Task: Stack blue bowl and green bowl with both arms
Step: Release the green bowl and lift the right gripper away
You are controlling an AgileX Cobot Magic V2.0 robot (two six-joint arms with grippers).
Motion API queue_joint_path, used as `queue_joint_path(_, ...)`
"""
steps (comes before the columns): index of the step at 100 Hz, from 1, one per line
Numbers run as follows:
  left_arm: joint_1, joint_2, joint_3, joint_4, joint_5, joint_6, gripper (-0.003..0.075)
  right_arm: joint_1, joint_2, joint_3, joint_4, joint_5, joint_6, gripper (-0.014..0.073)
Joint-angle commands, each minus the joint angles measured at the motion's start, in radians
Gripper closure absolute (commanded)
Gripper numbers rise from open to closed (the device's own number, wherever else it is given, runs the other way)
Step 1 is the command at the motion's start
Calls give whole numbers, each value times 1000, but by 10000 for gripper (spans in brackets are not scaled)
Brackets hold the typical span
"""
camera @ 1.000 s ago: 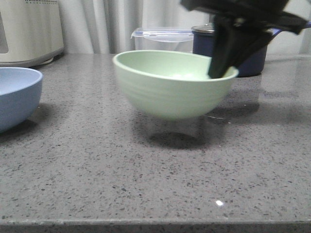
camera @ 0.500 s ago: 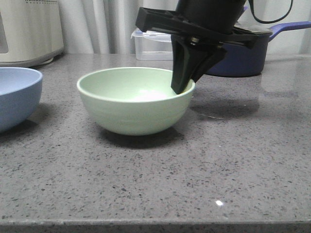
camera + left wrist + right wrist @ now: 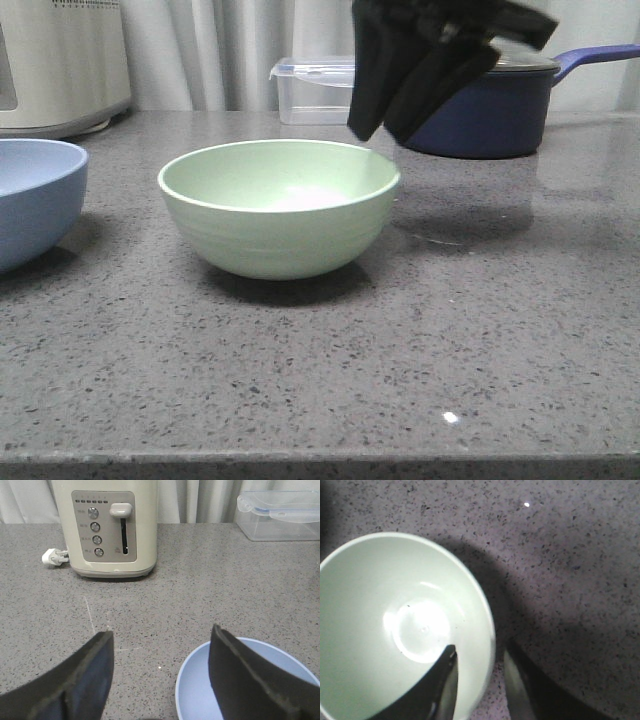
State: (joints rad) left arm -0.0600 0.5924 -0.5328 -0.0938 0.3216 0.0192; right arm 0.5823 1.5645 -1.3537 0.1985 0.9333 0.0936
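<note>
My gripper is going to lower the blue bowl (image 3: 35, 205) into the green bowl's opening (image 3: 285, 178), which is wide and empty, so the blue bowl should nest inside the green bowl's rim.
The green bowl (image 3: 280, 205) stands upright on the grey counter, mid-table; it also shows in the right wrist view (image 3: 395, 625). My right gripper (image 3: 375, 128) hangs just above the bowl's right rim, open and holding nothing. In the right wrist view (image 3: 480, 647) one finger is over the bowl's inside and one outside the wall. The blue bowl (image 3: 35, 200) stands at the left edge, apart from the green bowl. My left gripper (image 3: 161, 631) is open and empty above the blue bowl's (image 3: 200, 692) left rim, with one finger over its inside. The left arm is out of the front view.
A cream toaster (image 3: 112, 527) with a white plug (image 3: 52, 556) stands at the back left. A clear lidded container (image 3: 315, 90) and a navy saucepan (image 3: 490, 115) stand behind the green bowl. The counter's front edge (image 3: 320, 460) is near the camera.
The right gripper carried the green bowl left and down onto the counter, then let it go and rose above the rim. The blue bowl has not moved.
</note>
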Motion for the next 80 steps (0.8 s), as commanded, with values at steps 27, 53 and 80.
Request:
queue_joint_path(27, 0, 6, -39, -2, -71, -1, 300, 0, -203, 139, 16, -67, -5, 339)
queue_joint_path(53, 0, 6, -39, -2, -71, -1, 300, 0, -211, 210, 21, -81, -5, 447)
queue_joint_path(80, 0, 6, -39, -2, -71, -1, 300, 0, -208, 258, 49, -123, -5, 662)
